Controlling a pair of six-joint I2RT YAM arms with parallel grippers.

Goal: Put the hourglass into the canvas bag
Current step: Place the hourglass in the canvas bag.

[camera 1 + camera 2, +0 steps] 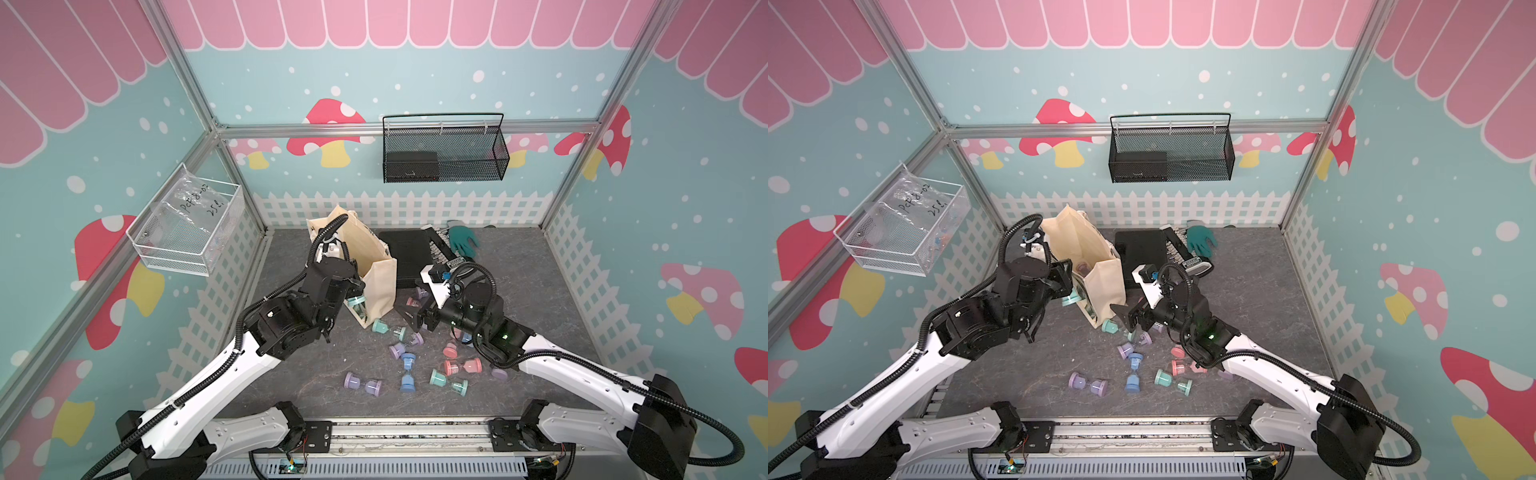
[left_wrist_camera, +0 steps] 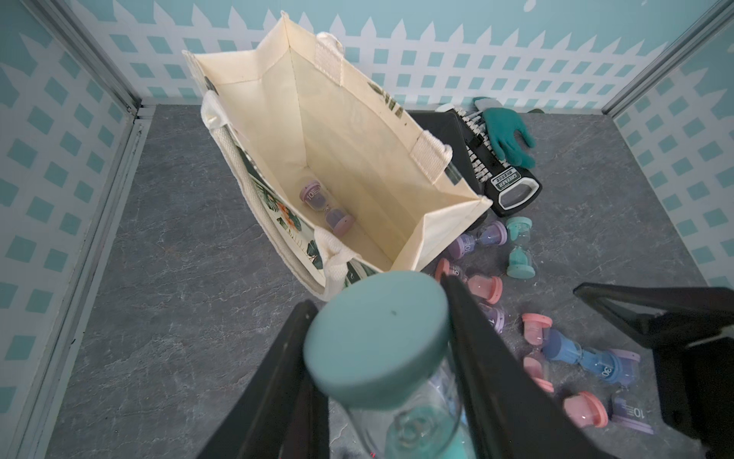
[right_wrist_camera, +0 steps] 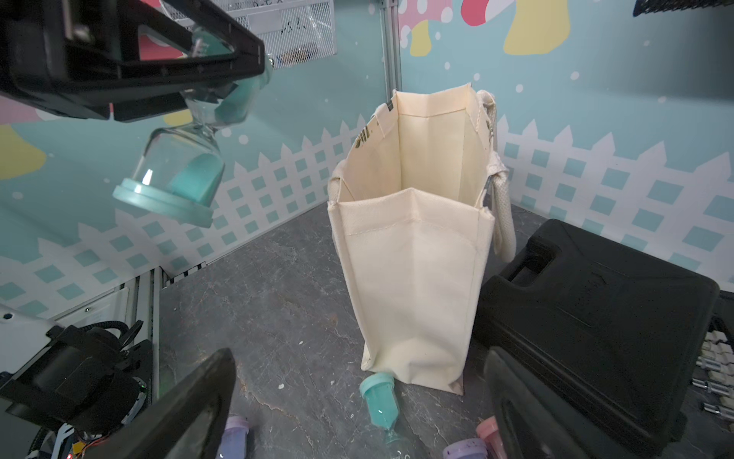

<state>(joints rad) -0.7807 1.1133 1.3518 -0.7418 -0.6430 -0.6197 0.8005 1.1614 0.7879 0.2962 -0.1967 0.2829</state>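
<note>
My left gripper should keep carrying the teal hourglass in until it hangs above the canvas bag's bottom (image 2: 365, 239), since the canvas bag's opening (image 1: 1081, 240) is clear ahead of the hourglass.
My left gripper (image 2: 375, 302) is shut on a teal hourglass (image 2: 377, 337) and holds it by the glass in the air. The hourglass (image 3: 178, 175) hangs beside the canvas bag (image 3: 417, 278), off the bag's near corner and about as high as its rim. The bag (image 1: 374, 266) stands upright and open, and a purple hourglass (image 2: 325, 206) lies on its bottom. My right gripper (image 3: 359, 365) is open and well above the floor in front of the bag, with nothing between its fingers. In both top views the held hourglass (image 1: 1070, 298) shows at the left gripper (image 1: 355, 293).
Several loose hourglasses (image 1: 409, 365) lie scattered on the floor in front of the bag. A flat black case (image 1: 405, 253), a tool set (image 2: 512, 186) and a green glove (image 1: 463, 239) lie behind the right gripper (image 1: 411, 305). A black wire basket (image 1: 444, 149) and a white wire basket with a clear plastic bag in it hang on the walls.
</note>
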